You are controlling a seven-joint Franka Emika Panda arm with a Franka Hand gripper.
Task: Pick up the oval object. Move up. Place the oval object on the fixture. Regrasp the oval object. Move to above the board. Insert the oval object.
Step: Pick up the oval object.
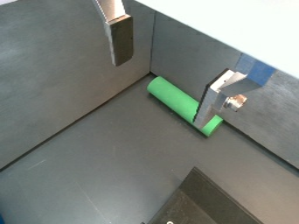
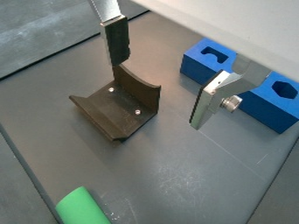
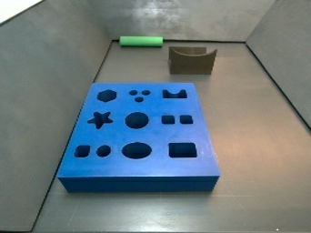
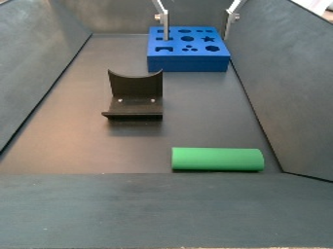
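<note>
My gripper will place the oval object [image 3: 141, 41] on the fixture's top edge [image 3: 192, 55]. That edge dips between raised corners, so the object will settle into it and stay cradled.
The bright green oval object [image 1: 181, 103] lies flat on the dark floor next to a grey wall; it also shows in the other wrist view [image 2: 82, 208] and in both side views [image 3: 141, 41] [image 4: 217, 159]. The brown-grey fixture [image 2: 117, 109] stands upright beside it [image 3: 191, 60] [image 4: 132, 95]. The blue board [image 3: 144, 136] with its cut-out holes lies flat further off [image 4: 189, 49] [image 2: 208, 61]. My gripper [image 1: 167, 74] [image 2: 162, 74] hangs high above the floor, open and empty. Only its fingertips [image 4: 162, 17] show in a side view.
Grey walls [image 3: 73, 55] [image 4: 39, 58] close in the floor on the sides. The oval object lies near one end wall. A dark raised panel [image 1: 216, 201] shows at the edge of a wrist view.
</note>
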